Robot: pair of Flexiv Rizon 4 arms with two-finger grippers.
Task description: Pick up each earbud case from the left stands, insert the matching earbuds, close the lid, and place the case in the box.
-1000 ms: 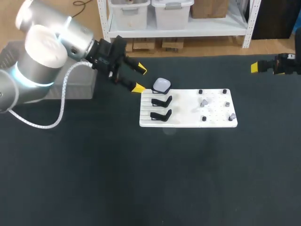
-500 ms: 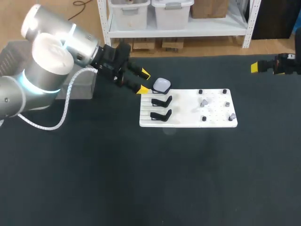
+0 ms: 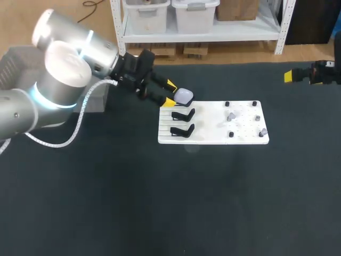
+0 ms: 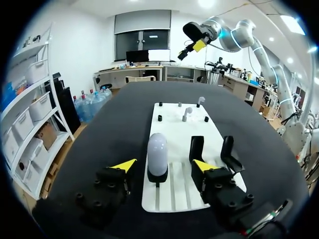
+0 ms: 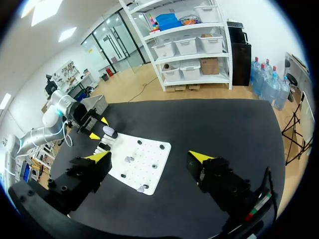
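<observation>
I expect the lid of the pale purple earbud case [image 3: 184, 96] to swing aside and stay attached when I open it with my right gripper, because the case shows a closed, rounded shell [image 4: 157, 152].
A pale purple earbud case [image 3: 184, 96] stands upright on the rearmost black stand at the left end of the white board [image 3: 213, 136]. My left gripper [image 3: 170, 93] is level with it from the left and open. In the left wrist view the case [image 4: 157, 153] sits between the yellow fingertips [image 4: 123, 165], just ahead of them, with a gap on each side. Two other black stands [image 3: 184, 114] hold nothing. Small grey earbuds [image 3: 231, 114] stand on the board's right half. My right gripper [image 5: 149, 156] hangs open, high above the table's far right [image 3: 288, 76].
Black pegs [image 3: 227, 104] dot the board's right half among the earbuds. A grey box [image 3: 96, 98] sits at the table's left, behind my left arm. Bare dark tabletop [image 3: 186, 202] stretches in front of the board.
My left gripper has moved right, up to the earbud case, and its fingers have narrowed around it. The right arm has stayed put.
</observation>
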